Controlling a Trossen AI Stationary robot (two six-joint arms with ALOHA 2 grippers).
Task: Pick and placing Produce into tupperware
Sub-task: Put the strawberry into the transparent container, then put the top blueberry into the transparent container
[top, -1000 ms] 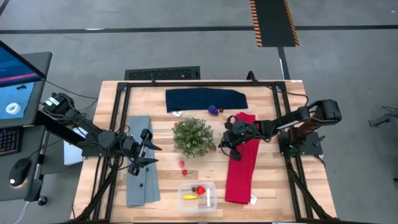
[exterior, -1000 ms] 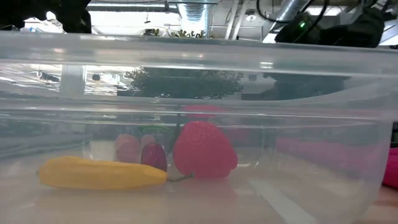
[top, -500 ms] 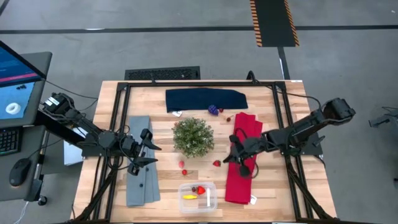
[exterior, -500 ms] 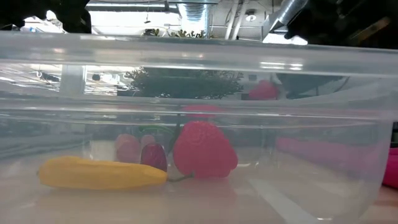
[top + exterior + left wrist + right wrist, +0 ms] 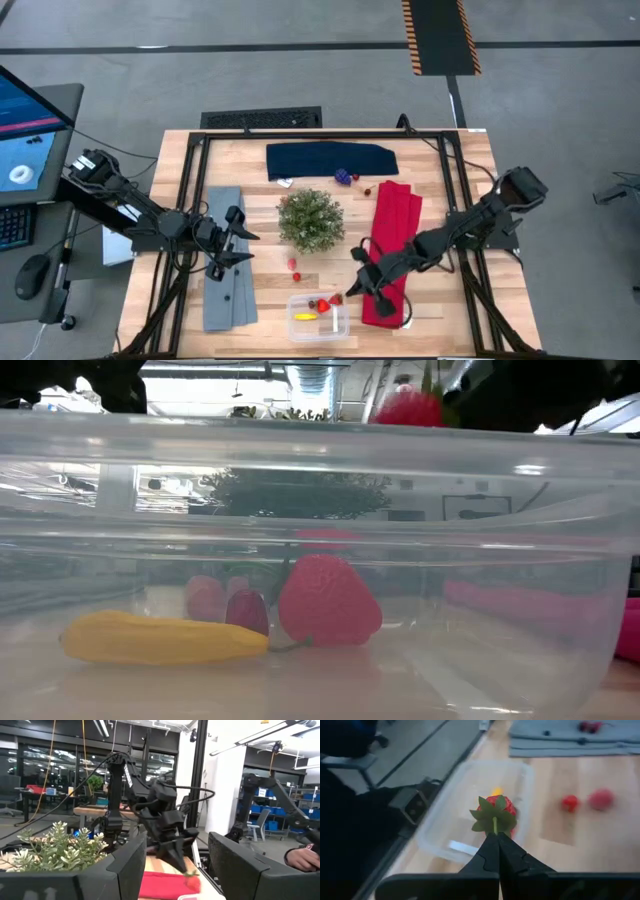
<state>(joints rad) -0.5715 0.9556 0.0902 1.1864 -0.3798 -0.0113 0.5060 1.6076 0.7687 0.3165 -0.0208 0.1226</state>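
Observation:
The held strawberry (image 5: 408, 407) hangs clear above the tupperware's rim. My right gripper should keep moving the strawberry down toward the free part (image 5: 430, 665) of the tupperware's bottom until it dips inside, and then let go.
The clear tupperware (image 5: 292, 322) stands by the table's near edge. It holds a yellow piece (image 5: 160, 640), a strawberry (image 5: 328, 600) and small dark red fruits (image 5: 245, 610). My right gripper (image 5: 350, 293) is shut on another red strawberry (image 5: 496, 810), which hangs above the tupperware's right rim (image 5: 405, 405). Two red pieces (image 5: 294, 270) lie on the wood between plant and tupperware. A purple grape cluster (image 5: 343, 177) lies at the navy cloth's edge. My left gripper (image 5: 236, 241) waits open above the grey cloth (image 5: 224, 290). My right gripper pinches the strawberry's thin green stem (image 5: 494, 827), just behind its leaf crown, between its two fingertips (image 5: 490, 851). The fingers slant down from the table's right side. The strawberry sticks out beyond the tips, lifted clear, above the tupperware's rim.
A bushy green potted plant (image 5: 311, 220) stands mid-table. A red cloth (image 5: 392, 250) lies under my right arm and a navy cloth (image 5: 330, 160) lies at the far side. Small dark berries (image 5: 581, 741) lie on the grey cloth.
My right gripper, still shut on the strawberry, has swung from beside the plant toward the table's near edge and the tupperware. It has risen a little and carried the strawberry clear of the table to above the container's right rim.

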